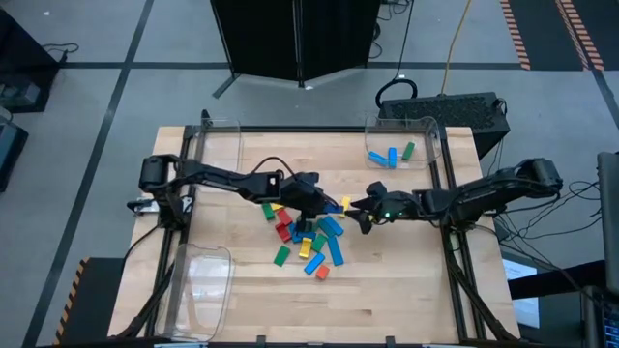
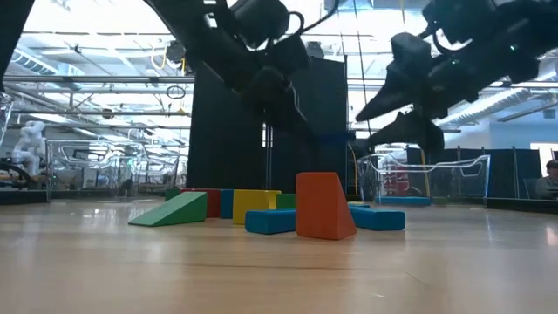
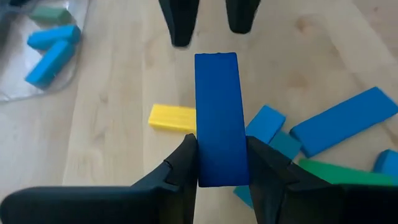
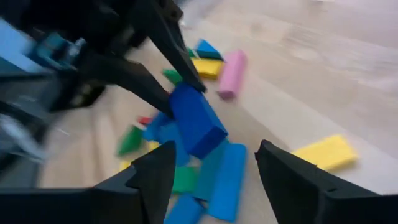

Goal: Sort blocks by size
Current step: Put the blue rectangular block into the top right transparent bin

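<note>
The robot's right gripper has its open fingers short of the dark blue block [image 4: 194, 117], so it should bring them in around the block's loose end [image 4: 210, 142] before the left gripper opens.
Loose blocks [image 1: 308, 240] in blue, green, red, yellow and orange lie in a pile at the table's middle. My left gripper [image 1: 311, 203] hangs over the pile's far side, shut on a long dark blue block [image 3: 216, 112]. My right gripper [image 1: 356, 211] stands open just to the right of it. Its two fingers [image 3: 180, 25] face the block's free end with nothing between them. A yellow block [image 3: 171, 117] lies flat on the table between the two grippers. A pink block [image 4: 230, 74] lies at the pile's edge. My left gripper pinches the dark blue block's two long sides [image 3: 217, 158] between its two fingers, near one end. The fingers slant down from the table's left and lie along the block. The block sticks out ahead of them, its free end [image 4: 208, 140] toward my right gripper, above the pile.
A clear bin [image 1: 401, 145] at the far right holds blue blocks and a green one. Other clear bins stand at the far left [image 1: 218, 145] and near left [image 1: 203, 280]. In the low view an orange block [image 2: 323, 205] stands nearest the front, with bare wood before it.
</note>
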Tool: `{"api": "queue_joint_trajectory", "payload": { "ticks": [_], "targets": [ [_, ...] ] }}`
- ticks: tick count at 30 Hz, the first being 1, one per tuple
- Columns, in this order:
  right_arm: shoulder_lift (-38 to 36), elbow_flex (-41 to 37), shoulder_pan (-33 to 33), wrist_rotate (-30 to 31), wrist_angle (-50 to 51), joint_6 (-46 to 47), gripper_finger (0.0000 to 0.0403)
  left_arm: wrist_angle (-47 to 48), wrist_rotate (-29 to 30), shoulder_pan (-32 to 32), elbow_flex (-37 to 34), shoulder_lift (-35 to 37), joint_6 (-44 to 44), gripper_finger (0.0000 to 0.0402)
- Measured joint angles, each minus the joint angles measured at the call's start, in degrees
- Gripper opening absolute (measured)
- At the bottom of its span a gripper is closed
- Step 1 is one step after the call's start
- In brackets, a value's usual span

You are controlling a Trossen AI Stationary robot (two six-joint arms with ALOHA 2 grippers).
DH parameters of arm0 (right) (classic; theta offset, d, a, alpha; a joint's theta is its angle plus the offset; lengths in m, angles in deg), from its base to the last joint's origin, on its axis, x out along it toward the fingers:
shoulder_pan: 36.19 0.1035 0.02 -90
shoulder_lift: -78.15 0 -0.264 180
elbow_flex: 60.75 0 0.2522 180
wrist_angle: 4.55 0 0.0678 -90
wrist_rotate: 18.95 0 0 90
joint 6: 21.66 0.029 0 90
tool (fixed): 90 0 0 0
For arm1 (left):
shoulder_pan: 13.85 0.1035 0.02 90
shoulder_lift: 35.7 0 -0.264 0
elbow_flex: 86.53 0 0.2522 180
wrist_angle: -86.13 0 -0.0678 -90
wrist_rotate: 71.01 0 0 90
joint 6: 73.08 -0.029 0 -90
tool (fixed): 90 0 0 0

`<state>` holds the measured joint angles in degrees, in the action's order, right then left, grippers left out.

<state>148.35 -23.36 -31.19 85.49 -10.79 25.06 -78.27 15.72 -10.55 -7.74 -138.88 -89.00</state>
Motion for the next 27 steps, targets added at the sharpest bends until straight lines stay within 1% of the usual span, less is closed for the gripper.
{"api": "queue_joint_trajectory", "payload": {
  "ticks": [2,4,13,20,27],
  "targets": [
    [0.0,-2.3,0.0,-1.0,-6.0,0.8,0.0223,-0.5,0.9,-0.6,0.0,0.2,0.0,0.0103],
    [0.0,-3.7,0.0,-1.3,-9.2,1.3,0.0224,-0.6,1.0,-0.9,0.0,0.2,-0.1,0.0103],
    [1.1,-4.0,0.0,-1.0,-10.4,2.1,0.0220,-1.8,2.7,-1.3,0.0,0.2,-0.9,0.0103],
    [5.2,-4.0,0.0,-1.0,-17.0,2.1,0.0220,-1.9,2.7,-1.4,0.0,0.2,-0.9,0.0103],
    [7.9,-2.4,-0.1,-1.4,-17.7,2.1,0.0216,-2.9,2.7,-1.5,0.0,0.2,-0.9,0.0103]
  ]
}}
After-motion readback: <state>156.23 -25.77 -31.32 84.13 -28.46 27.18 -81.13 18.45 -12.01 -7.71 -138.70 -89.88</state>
